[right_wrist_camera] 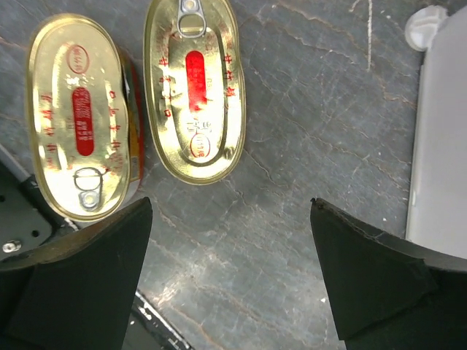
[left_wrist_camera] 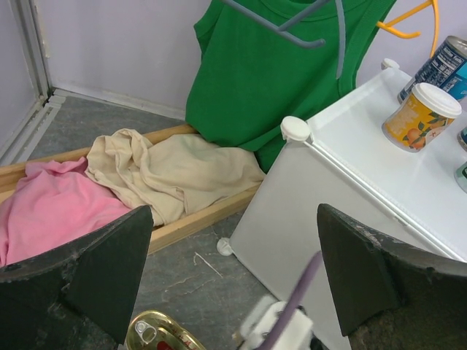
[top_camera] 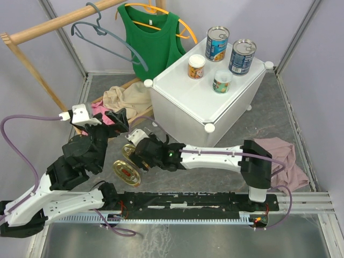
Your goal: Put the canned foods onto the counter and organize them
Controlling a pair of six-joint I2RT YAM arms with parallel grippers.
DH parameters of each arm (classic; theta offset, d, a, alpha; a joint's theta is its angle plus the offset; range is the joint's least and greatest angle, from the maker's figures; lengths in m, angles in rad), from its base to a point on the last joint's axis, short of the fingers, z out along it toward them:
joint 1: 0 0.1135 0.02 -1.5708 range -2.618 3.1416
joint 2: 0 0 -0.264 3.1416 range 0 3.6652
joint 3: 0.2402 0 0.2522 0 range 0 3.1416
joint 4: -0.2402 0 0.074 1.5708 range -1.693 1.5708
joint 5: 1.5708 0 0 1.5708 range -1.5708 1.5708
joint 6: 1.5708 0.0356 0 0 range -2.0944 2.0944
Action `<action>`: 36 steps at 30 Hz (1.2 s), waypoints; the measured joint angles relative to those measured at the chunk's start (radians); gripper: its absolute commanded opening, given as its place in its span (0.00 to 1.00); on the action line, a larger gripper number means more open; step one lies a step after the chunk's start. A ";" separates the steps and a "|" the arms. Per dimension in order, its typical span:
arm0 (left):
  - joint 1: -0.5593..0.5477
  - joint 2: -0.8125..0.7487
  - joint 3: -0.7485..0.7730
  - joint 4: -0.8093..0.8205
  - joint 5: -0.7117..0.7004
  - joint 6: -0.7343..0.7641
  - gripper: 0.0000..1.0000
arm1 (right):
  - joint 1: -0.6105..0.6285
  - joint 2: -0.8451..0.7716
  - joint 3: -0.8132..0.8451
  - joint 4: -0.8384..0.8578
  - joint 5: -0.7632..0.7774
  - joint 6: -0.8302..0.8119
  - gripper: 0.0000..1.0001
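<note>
The gold tin nearer the counter has its narrow end (right_wrist_camera: 198, 168) toward my open right gripper. I should keep going in until my two fingers are on either side of its long sides (right_wrist_camera: 239, 102).
Two tall blue-labelled cans (top_camera: 217, 43) (top_camera: 242, 56) and two small white-lidded cans (top_camera: 196, 66) (top_camera: 222, 81) stand on the white counter (top_camera: 183, 91). Two flat gold oval tins lie on the floor in front of it: one (top_camera: 126, 173) is in plain sight, the other (top_camera: 128, 151) is partly under my right gripper (top_camera: 137, 144). In the right wrist view both tins (right_wrist_camera: 82, 117) (right_wrist_camera: 193, 87) lie side by side just beyond my open, empty right gripper (right_wrist_camera: 230, 270). My left gripper (left_wrist_camera: 233, 284) is open and empty above the floor, with one tin (left_wrist_camera: 157, 335) below it.
A wooden tray (left_wrist_camera: 197, 219) with pink and beige clothes lies left of the counter. A green top (top_camera: 150, 37) hangs on a wooden rack behind. A mauve cloth (top_camera: 282, 156) lies at the right. The counter's side wall (right_wrist_camera: 441, 146) is close to my right gripper.
</note>
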 measured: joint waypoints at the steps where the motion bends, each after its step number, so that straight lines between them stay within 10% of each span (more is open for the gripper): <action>1: 0.000 -0.003 -0.001 0.001 0.000 0.000 0.99 | 0.000 0.023 0.000 0.012 0.000 -0.010 0.98; 36: 0.000 -0.043 -0.040 0.011 0.023 0.000 0.99 | -0.034 0.237 0.045 0.115 -0.071 -0.087 0.98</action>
